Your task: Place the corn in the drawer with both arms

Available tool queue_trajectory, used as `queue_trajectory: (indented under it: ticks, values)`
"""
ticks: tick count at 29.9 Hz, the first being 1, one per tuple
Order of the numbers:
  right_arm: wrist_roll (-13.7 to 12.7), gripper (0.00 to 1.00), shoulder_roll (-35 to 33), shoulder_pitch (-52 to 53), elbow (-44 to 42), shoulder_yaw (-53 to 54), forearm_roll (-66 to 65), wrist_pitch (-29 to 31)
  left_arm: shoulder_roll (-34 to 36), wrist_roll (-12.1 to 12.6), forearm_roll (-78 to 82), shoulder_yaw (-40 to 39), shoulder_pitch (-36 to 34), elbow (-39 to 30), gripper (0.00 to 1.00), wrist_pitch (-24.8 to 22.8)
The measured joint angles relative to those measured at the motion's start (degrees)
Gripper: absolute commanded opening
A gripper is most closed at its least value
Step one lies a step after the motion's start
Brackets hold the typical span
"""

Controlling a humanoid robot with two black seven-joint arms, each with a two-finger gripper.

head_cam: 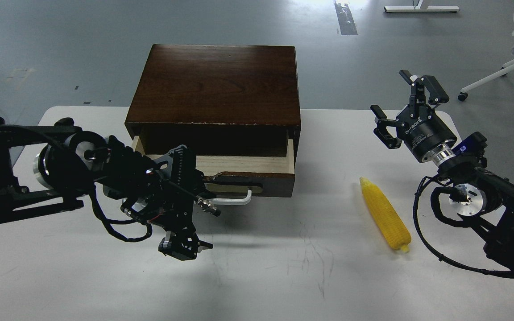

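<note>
I expect the corn [385, 215] to settle flat and crosswise inside when I lower it, because the drawer's open gap [243, 161] is wider than the corn is long.
The corn [385, 214] lies on the white table at the right, pale tip pointing away from me. The drawer [239, 166] is pulled partly out of the dark wooden box [217, 84], and its pale interior shows. Its white bar handle [232, 199] sticks out at the front. My left gripper [190, 205] is at the handle's left end with its fingers spread above and below it; the contact is hidden by the hand. My right gripper [406, 100] is open and empty, raised above the table behind the corn.
The white table [283, 276] extends in front of the box. Office chair legs [507, 71] stand on the grey floor at the far right. A black cable [435, 249] loops from my right arm close to the corn's thick end.
</note>
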Motion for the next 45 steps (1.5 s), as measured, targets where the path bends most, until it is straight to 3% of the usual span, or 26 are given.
queue_trajectory:
  ticks: [20,26,30,39,45]
  values:
    - [0.0,1.0,-0.01,-0.09,0.0,0.02,0.0,0.07,0.57,0.17,-1.7,-3.69,-4.7,-0.16,0.99,0.06]
    - [0.0,1.0,-0.01,-0.09,0.0,0.03,0.0,-0.05,2.85,0.17,-22.92,-14.02,-5.1,1.15,0.99,0.05]
    - [0.0,1.0,0.27,-0.09,0.0,0.1,0.0,-0.89,4.11,0.18,-41.7,-20.33,-4.29,6.58,0.99,0.06]
    - [0.0,1.0,-0.28,1.64,1.04,0.27,0.3,-8.88,5.56,0.2,-91.17,-22.27,-0.18,24.68,0.99,0.06]
    - [0.0,1.0,-1.87,7.09,1.32,-0.63,0.38,-12.62,8.23,0.18,-104.93,-22.24,6.41,29.88,0.99,4.14]
